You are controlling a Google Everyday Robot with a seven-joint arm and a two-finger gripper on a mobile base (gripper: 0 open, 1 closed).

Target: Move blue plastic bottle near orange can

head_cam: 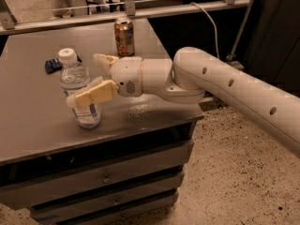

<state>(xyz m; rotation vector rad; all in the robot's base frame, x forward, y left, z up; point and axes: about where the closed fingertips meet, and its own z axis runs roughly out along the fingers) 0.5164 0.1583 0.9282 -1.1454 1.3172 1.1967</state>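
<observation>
The dark-blue wrapped bar [53, 66] goes behind the clear plastic bottle [78, 90]. I should expect to see the bar's hidden length when I lift the bottle.
The plastic bottle [73, 78], clear with a white cap and a pale label, stands upright on the left part of the grey cabinet top [37, 125]. The orange can [124, 36] stands upright at the far edge of the top, to the right of and behind the bottle. My gripper [84, 80] reaches in from the right and is open, with the bottle between its cream fingers. The near finger [93, 94] crosses in front of the bottle's middle. The far finger [105, 60] sits behind and to the right of the bottle's shoulder.
A small dark-blue wrapped bar [53, 65] lies behind the bottle on the left. The cabinet has drawers [103, 177] below, and its right edge drops to a speckled floor [234, 172]. A metal rail [154, 8] and a cable run behind the top.
</observation>
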